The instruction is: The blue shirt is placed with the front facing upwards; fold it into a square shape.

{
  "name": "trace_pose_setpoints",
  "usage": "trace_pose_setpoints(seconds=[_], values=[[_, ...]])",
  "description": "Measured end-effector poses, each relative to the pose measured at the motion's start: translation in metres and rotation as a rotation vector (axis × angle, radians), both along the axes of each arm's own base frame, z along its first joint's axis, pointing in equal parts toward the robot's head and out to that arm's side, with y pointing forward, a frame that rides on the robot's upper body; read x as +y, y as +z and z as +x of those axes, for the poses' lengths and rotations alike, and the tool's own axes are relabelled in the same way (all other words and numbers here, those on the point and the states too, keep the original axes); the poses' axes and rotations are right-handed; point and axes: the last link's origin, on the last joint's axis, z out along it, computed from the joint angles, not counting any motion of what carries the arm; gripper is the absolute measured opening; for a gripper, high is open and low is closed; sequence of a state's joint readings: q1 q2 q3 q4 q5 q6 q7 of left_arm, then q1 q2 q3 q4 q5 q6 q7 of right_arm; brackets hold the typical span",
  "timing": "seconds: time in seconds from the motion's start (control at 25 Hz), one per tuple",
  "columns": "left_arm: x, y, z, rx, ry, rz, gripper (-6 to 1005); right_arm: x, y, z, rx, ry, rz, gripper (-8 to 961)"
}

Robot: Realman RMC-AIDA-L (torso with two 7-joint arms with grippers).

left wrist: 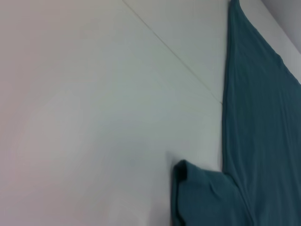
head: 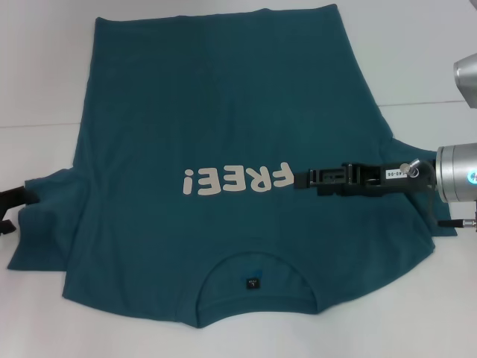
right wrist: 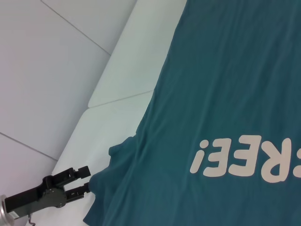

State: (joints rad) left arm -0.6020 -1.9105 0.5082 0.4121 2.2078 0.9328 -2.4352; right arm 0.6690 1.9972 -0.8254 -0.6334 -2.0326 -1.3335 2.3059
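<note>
The open fingers of the robot's left gripper only touch the sleeve's cuff edge, so this gripper needs to go farther over the sleeve, take hold of it and fold it inward.
The blue shirt lies flat and face up on the white table. Its collar is nearest me, and the off-white "FREE!" lettering reads upside down. My right gripper reaches in from the right, over the chest, with its tip beside the letter F. My left gripper is at the table's left edge, by the left sleeve. In the right wrist view the left gripper stands open, its fingers at the sleeve's edge. The left wrist view shows the sleeve and the shirt's side.
White table surrounds the shirt on the left, far and near sides. Thin seams run across the surface. The right arm's silver wrist hangs over the right sleeve.
</note>
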Motion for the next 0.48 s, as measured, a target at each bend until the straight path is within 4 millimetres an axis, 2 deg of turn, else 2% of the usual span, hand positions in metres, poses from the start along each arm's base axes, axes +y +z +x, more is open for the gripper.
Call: trace_pose_setpoints(seconds=[0.48], values=[[0.004, -0.015, 0.016, -0.028, -0.051, -0.034, 814, -0.001, 0.000, 0.002, -0.002, -0.001, 0.001, 792]])
